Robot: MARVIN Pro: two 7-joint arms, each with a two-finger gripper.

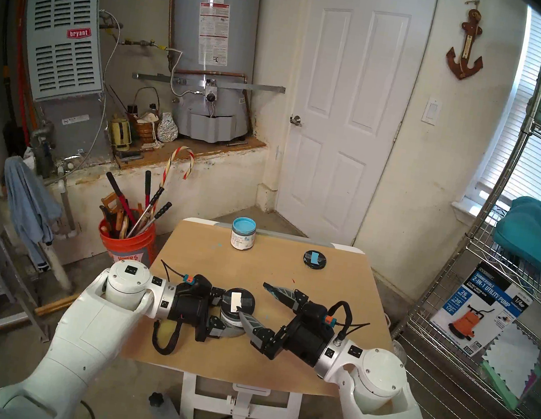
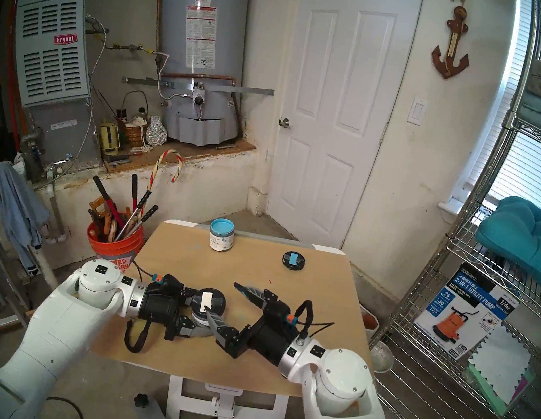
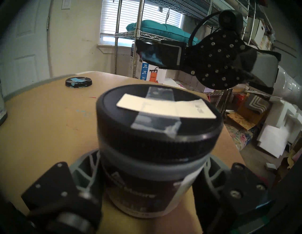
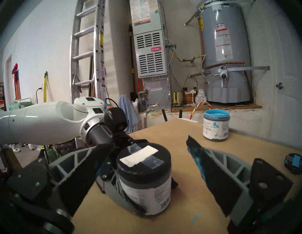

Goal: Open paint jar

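My gripper will twist the lid (image 4: pixel 144 161), and I expect it to turn partway but stay seated, since the black lid's skirt (image 4: pixel 146 179) sits low and level around the jar.
The paint jar (image 1: pixel 231 319) with a white label stands on the near middle of the tan table (image 1: pixel 324 280). Its black screw lid (image 1: pixel 240 299) carries a white tape strip and is on the jar. My left gripper (image 1: pixel 239 319) is shut on the jar's body below the lid, seen close in the left wrist view (image 3: pixel 150 171). My right gripper (image 1: pixel 251 298) is wide open just right of the jar, its jaws still higher than the lid and not yet around it. The right wrist view shows the lid (image 4: pixel 143 161) beyond its fingers (image 4: pixel 212 171).
An open jar of light-blue paint (image 1: pixel 242 236) stands at the table's far edge. A loose black lid with blue tape (image 1: pixel 314 259) lies at the far right. An orange bucket of tools (image 1: pixel 126 244) stands left of the table, a wire shelf (image 1: pixel 493 309) to the right.
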